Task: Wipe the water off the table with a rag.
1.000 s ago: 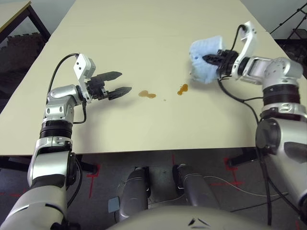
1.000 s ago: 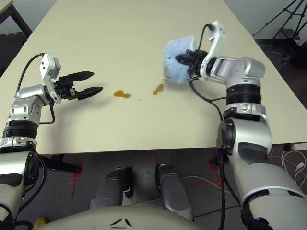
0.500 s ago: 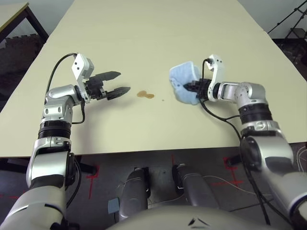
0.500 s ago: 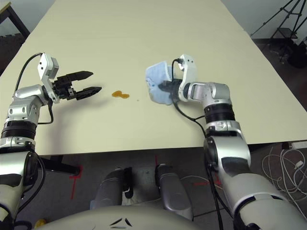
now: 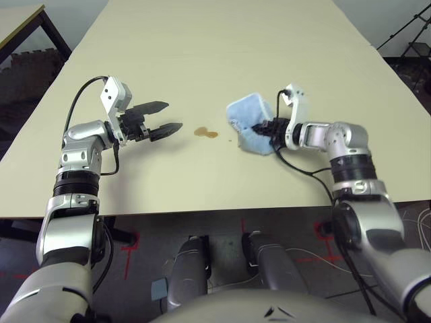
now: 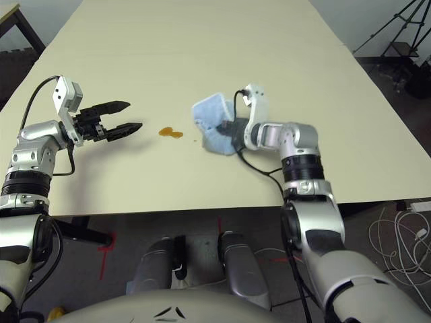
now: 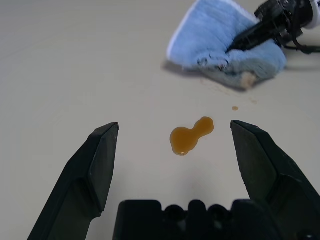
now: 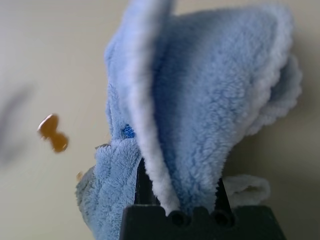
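Next, my right gripper wipes the rag back toward my left gripper, over the whole blotch [image 5: 206,132], because the amber blotch of water lies past the rag's edge [image 5: 236,130].
A light blue fluffy rag [image 5: 248,121] lies pressed on the beige table [image 5: 202,47], and my right gripper [image 5: 267,128] is shut on it from the right. The right wrist view has the rag [image 8: 200,100] bunched around the fingers, hiding them. One amber, two-lobed blotch of water [image 5: 206,133] sits just left of the rag, also visible as water between my left fingers. A tiny speck [image 7: 235,108] lies beside the rag [image 7: 220,45]. My left gripper [image 5: 174,116] hovers open left of the blotch, pointing at it.
A black cable [image 5: 306,169] trails on the table from my right wrist toward the front edge. A second table's corner [image 5: 20,17] stands at the far left, and a tripod [image 5: 412,30] at the far right, both off the table.
My right arm has brought the rag down and leftward onto the table, covering the spot where the right-hand blotch was. The left arm has stayed still.
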Robot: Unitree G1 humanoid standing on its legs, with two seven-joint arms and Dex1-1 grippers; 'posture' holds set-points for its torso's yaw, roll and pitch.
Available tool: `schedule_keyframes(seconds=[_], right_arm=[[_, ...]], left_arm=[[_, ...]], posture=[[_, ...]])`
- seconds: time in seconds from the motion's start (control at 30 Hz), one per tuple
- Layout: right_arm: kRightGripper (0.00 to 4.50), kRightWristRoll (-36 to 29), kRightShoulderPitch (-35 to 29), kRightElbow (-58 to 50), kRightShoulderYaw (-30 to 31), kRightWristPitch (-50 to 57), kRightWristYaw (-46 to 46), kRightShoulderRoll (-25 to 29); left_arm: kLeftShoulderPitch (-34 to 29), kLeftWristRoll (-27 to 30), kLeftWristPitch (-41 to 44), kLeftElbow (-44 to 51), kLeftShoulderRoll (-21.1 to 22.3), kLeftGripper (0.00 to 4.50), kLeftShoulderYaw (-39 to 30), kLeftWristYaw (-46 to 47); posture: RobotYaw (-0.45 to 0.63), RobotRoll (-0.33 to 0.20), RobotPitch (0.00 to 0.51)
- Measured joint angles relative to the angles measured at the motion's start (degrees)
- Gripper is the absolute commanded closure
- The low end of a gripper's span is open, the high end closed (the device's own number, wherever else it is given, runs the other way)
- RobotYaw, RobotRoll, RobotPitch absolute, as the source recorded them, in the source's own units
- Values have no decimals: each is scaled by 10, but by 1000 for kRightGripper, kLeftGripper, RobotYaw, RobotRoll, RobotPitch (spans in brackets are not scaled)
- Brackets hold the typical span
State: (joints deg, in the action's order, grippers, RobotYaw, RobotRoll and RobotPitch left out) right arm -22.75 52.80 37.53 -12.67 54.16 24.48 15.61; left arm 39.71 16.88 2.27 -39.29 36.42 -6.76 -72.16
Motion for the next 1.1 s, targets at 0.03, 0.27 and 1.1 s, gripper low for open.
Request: schedule_keyframes(seconds=[0.03, 0.27, 1.1], right_arm=[[4486, 2, 8, 12, -4, -8, -1, 5], [4486, -1, 21, 27, -13, -6, -9, -31], [4486, -13, 23, -24, 53, 50, -75, -232]], left_arm=[[0, 0, -2, -2, 3, 0, 0, 0], [0, 0, -4, -5, 10, 0, -6, -7], [-71, 28, 53, 75, 19, 0, -13, -29]], posture=[[-184, 0, 137], [-174, 0, 143], [-133, 0, 165]])
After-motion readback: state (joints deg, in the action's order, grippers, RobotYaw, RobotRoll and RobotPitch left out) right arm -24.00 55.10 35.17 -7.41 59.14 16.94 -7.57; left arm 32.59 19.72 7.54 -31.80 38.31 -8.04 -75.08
